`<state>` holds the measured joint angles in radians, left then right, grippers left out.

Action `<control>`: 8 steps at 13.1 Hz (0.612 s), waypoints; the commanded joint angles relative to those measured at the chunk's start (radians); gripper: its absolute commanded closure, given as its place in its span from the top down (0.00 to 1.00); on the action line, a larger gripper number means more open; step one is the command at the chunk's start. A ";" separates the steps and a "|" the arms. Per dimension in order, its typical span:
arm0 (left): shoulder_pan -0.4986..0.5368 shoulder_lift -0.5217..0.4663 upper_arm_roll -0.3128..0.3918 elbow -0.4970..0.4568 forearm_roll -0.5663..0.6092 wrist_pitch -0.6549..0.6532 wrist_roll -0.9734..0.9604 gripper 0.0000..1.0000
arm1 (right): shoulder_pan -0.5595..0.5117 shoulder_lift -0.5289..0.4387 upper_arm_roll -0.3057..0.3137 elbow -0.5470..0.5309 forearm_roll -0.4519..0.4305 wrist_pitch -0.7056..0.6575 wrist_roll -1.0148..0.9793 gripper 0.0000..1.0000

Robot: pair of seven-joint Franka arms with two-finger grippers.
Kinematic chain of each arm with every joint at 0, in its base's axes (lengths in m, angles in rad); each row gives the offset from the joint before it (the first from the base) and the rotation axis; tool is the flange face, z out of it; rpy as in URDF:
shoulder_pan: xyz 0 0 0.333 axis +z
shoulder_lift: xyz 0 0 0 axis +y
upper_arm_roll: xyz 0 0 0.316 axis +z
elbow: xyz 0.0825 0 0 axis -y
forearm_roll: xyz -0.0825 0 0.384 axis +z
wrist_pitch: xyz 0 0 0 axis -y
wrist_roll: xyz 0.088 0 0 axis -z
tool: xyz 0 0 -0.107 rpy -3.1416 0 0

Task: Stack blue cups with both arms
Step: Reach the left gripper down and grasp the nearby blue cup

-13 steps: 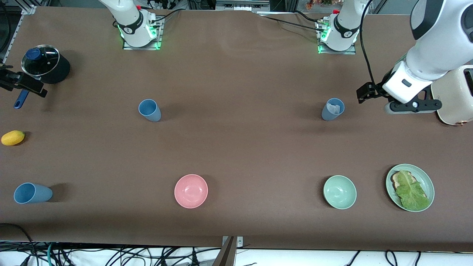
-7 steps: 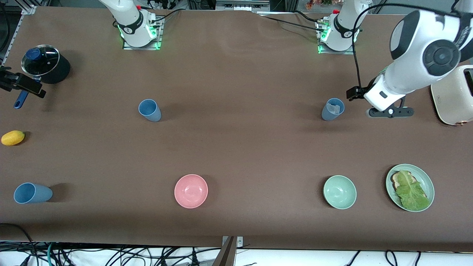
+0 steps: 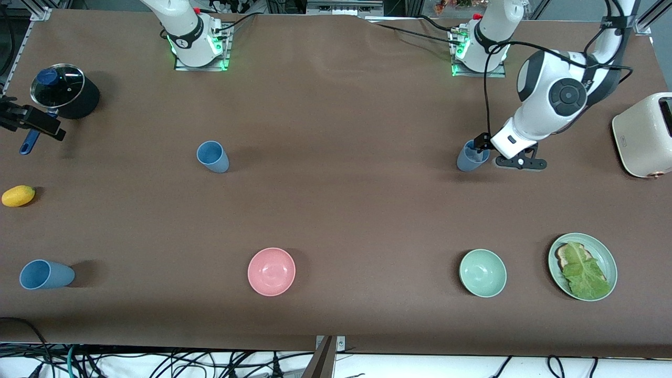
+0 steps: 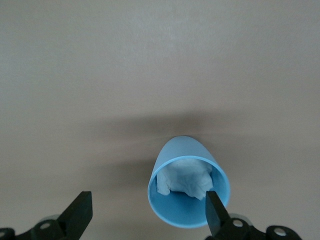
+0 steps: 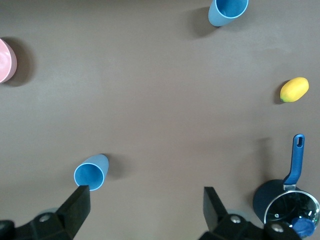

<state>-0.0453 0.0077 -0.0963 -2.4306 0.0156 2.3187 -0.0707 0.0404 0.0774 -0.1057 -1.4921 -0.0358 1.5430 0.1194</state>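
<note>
My gripper is going to carry the grey-blue cup. The white tissue is deep below the cup's rim, so the cup will take the tissue along inside.
Three blue cups stand on the brown table. A grey-blue cup with white tissue in it is toward the left arm's end. My left gripper is open right beside it. In the left wrist view this cup sits off-centre in the gripper, with one fingertip at its rim. A second cup stands mid-table, also in the right wrist view. A brighter cup is near the front camera, also in the right wrist view. My right gripper hangs open by the pot, holding nothing.
A black pot with a glass lid and blue handle and a yellow fruit are at the right arm's end. A pink bowl, a pale green bowl, a plate with lettuce and a cream toaster are also on the table.
My left arm has swung in from the toaster toward the tissue cup and come down beside it. My right gripper has barely moved. No cup has moved.
</note>
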 commanded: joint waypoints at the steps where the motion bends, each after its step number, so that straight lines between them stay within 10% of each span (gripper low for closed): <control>1: 0.013 0.015 -0.006 -0.070 0.018 0.097 0.025 0.97 | -0.013 0.016 0.009 0.027 0.001 -0.003 -0.004 1.00; 2: 0.015 0.032 -0.006 -0.074 0.018 0.114 0.029 0.90 | -0.013 0.016 0.011 0.027 0.001 -0.003 -0.004 1.00; 6: 0.013 0.046 -0.008 -0.078 0.018 0.113 0.032 0.00 | -0.013 0.016 0.009 0.027 0.001 -0.003 -0.004 1.00; 8: 0.012 0.046 -0.008 -0.077 0.018 0.106 0.032 0.00 | -0.013 0.016 0.011 0.027 0.001 -0.003 -0.004 1.00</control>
<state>-0.0426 0.0603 -0.0963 -2.5039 0.0156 2.4212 -0.0526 0.0404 0.0835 -0.1055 -1.4920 -0.0358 1.5464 0.1194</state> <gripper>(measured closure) 0.542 0.000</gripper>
